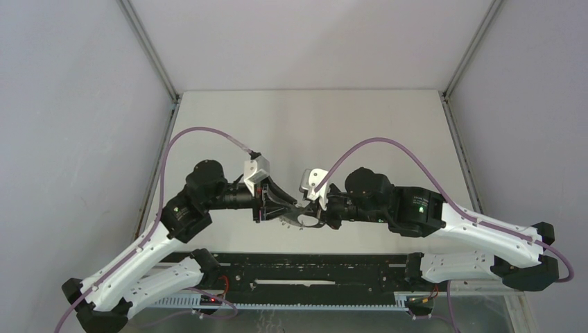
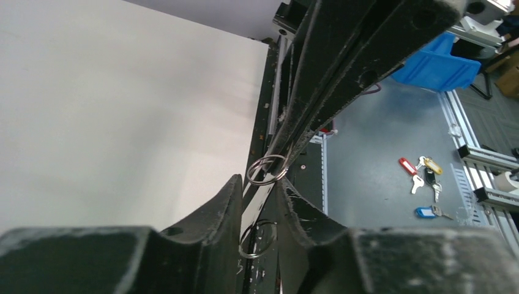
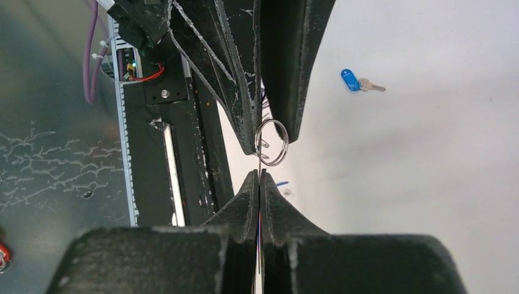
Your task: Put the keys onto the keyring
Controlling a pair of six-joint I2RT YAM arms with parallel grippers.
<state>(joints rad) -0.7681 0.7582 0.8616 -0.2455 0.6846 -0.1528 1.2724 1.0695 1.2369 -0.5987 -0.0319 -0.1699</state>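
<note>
The keyring's thin rim [image 3: 260, 163] is held tight in my right gripper beside the wire loop [image 3: 272, 142], so next my left gripper grips the keyring's rim first to free my right gripper for the loop.
The keyring [image 1: 299, 220] hangs between both arms above the table's near edge. My right gripper [image 3: 259, 174] is shut on its thin rim, which shows edge-on between the pads. One small wire loop [image 3: 272, 142] stands just past those tips. My left gripper [image 2: 260, 187] comes from the opposite side, its fingers [image 3: 292, 92] narrowly apart on either side of that loop [image 2: 267, 169]. A second loop [image 2: 257, 239] sits deeper in its gap. One key with a blue tag [image 3: 351, 79] lies on the white table beyond the grippers. I see no other key on the table.
The black rail [image 2: 309, 177] runs along the table's near edge, directly under the grippers. Beyond it, on the grey metal surface, lie several tagged keys [image 2: 423, 174] and a blue bin [image 2: 437, 61]. White walls enclose the table [image 1: 312, 132] on three sides.
</note>
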